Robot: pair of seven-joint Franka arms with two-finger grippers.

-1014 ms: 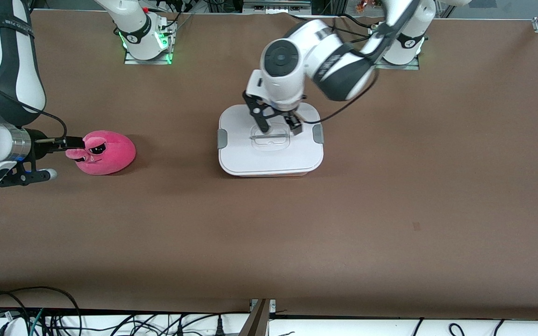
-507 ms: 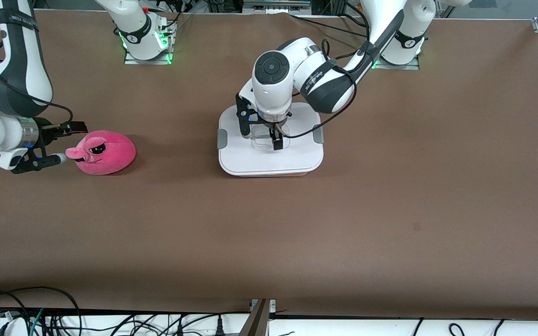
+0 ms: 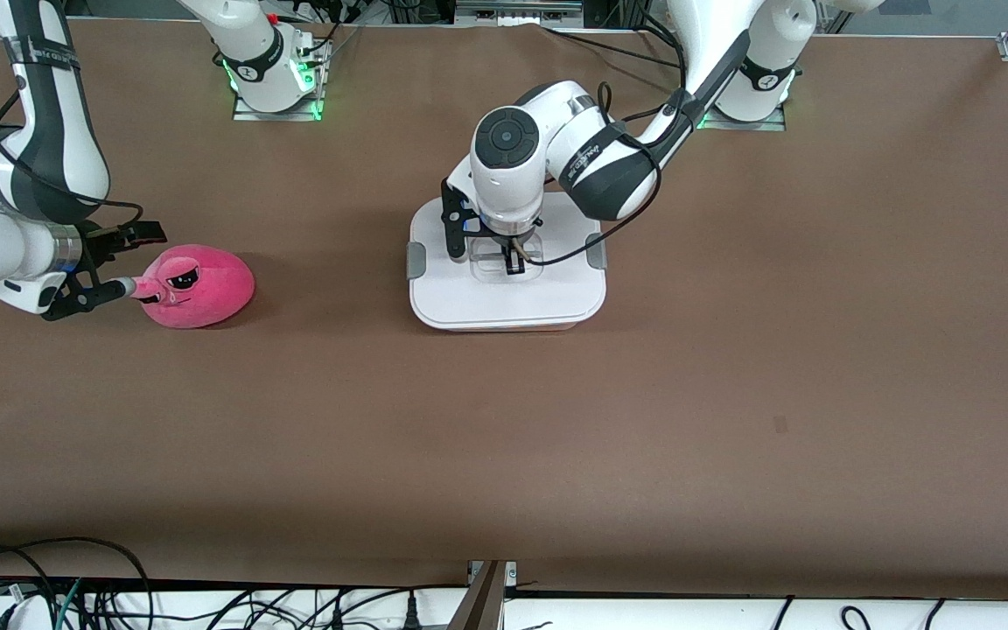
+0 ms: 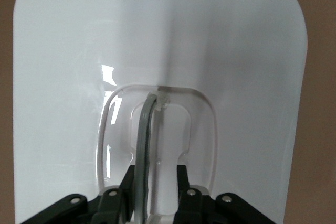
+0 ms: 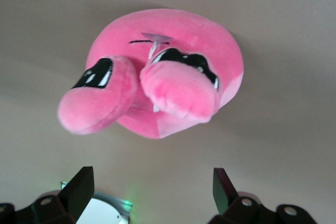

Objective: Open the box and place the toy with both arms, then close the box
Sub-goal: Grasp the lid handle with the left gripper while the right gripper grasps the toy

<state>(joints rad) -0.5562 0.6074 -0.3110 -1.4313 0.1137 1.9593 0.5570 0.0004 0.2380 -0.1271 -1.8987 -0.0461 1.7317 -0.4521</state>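
The white lid (image 3: 506, 299) will come off in one piece and leave the box behind when the robot's left gripper closes and lifts, because the handle between its fingers is fixed to the lid, not to the box.
The box (image 3: 504, 302) stands mid-table with its white lid (image 4: 236, 66) on and a grey clip (image 3: 416, 260) at each end. My left gripper (image 3: 509, 261) is down in the lid's recess. Its fingers (image 4: 181, 177) stand close on both sides of the grey-edged handle (image 4: 143, 129), not yet shut on it. The pink toy (image 3: 202, 287) lies on the table toward the right arm's end, its eyes and snout facing my right gripper (image 3: 130, 261). That gripper is open just short of the toy (image 5: 178, 30), nothing between its fingers (image 5: 79, 187).
Both arm bases (image 3: 272, 74) (image 3: 753, 83) stand at the table's edge farthest from the front camera. Cables (image 3: 75, 577) hang along the nearest edge. Bare brown tabletop (image 3: 504, 437) spreads between the box and that edge.
The left gripper came down into the lid's recess and its fingers narrowed around the handle. The right gripper turned and moved toward the table's far edge and slightly to the right.
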